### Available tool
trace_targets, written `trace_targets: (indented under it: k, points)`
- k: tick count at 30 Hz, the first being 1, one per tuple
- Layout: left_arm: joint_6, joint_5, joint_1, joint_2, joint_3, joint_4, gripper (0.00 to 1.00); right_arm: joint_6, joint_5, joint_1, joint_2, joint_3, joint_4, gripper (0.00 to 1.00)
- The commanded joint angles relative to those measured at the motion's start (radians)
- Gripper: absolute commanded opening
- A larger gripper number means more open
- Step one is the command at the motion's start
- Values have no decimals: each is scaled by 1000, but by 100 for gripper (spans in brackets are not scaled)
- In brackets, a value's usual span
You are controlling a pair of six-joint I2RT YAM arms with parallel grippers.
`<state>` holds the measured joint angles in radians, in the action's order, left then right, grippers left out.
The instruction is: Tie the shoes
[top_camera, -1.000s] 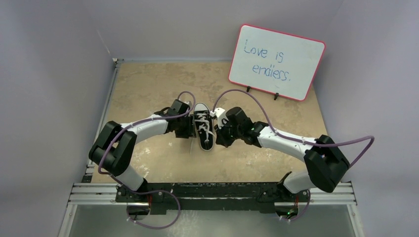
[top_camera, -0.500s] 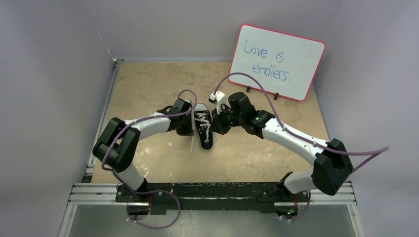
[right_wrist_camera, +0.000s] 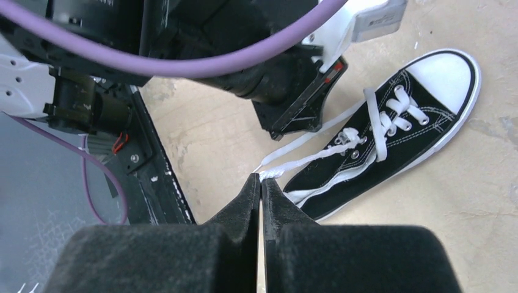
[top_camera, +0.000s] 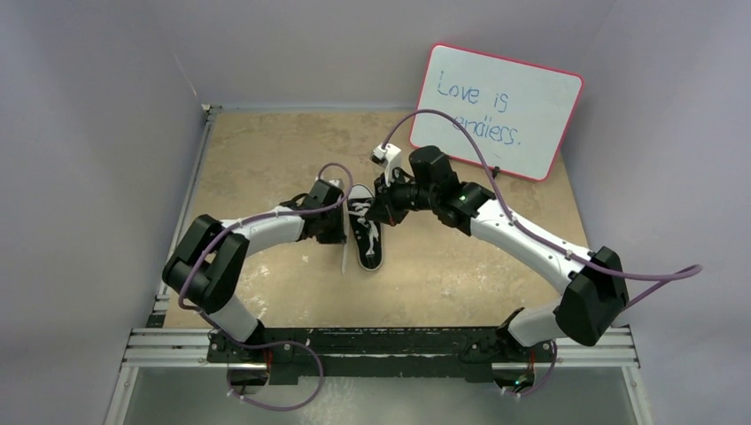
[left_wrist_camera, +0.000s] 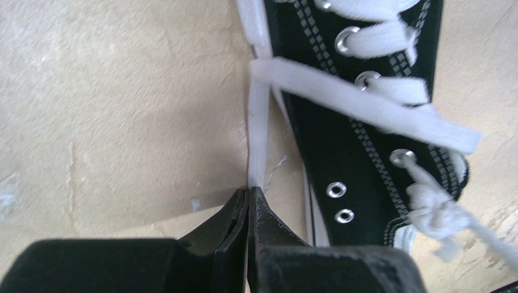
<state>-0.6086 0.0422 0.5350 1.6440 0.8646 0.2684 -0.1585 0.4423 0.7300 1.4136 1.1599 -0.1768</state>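
The flat white lace (left_wrist_camera: 259, 134) is held in my left gripper beside the shoe, facing open table (top_camera: 305, 270). I go on pulling the lace away until it lies clear before I let go.
A small black canvas shoe (top_camera: 367, 234) with a white toe cap lies mid-table between both arms, toe away from the arms' bases. In the left wrist view my left gripper (left_wrist_camera: 249, 190) is shut on a flat white lace (left_wrist_camera: 258, 131) that runs along the shoe's (left_wrist_camera: 360, 146) left side down to the table. In the right wrist view my right gripper (right_wrist_camera: 261, 179) is shut on the other lace (right_wrist_camera: 305, 160), drawn taut from the top eyelets of the shoe (right_wrist_camera: 397, 131). From above, the right gripper (top_camera: 380, 214) sits raised beside the shoe's toe half.
A pink-framed whiteboard (top_camera: 496, 111) with handwriting stands at the back right. Purple cables (top_camera: 443, 119) loop over both wrists. Grey walls enclose the tan table (top_camera: 266, 159), and a black rail (top_camera: 381, 341) runs along the near edge.
My left gripper has shut on the lace beside the shoe. The right arm has risen and swung toward the back, drawing its lace taut.
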Motion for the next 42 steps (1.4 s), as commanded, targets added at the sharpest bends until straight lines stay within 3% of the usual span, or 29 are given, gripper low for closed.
trace_targets:
  k: [1,5,13,15,17,21,29,33,37,40,42]
  points:
    - [41,-140,4,-38,-82,157,0,-30,59,-13,-7,91,25,0]
    - [43,-161,5,-123,-88,172,0,-54,73,-26,-28,85,36,0]
    - [51,-202,5,-371,-49,204,0,-121,-58,-75,-35,72,-2,0]
    - [56,-213,5,-414,-19,227,0,-128,5,-93,-36,75,18,0]
    - [63,-217,4,-446,10,241,0,-117,174,-98,-48,72,81,0]
    - [87,-197,5,-481,73,250,0,-147,259,-98,-76,56,171,0]
    - [120,-215,5,-524,164,241,0,-165,60,-110,-81,68,121,0]
    - [117,-199,3,-485,163,255,0,-160,115,-111,-77,79,145,0]
    - [73,-71,1,-433,117,155,32,-162,130,-112,-42,95,144,0]
    - [13,40,-19,-373,77,64,46,-157,124,-113,-28,112,133,0]
    - [-4,121,-49,-312,63,24,63,-150,122,-113,-28,118,127,0]
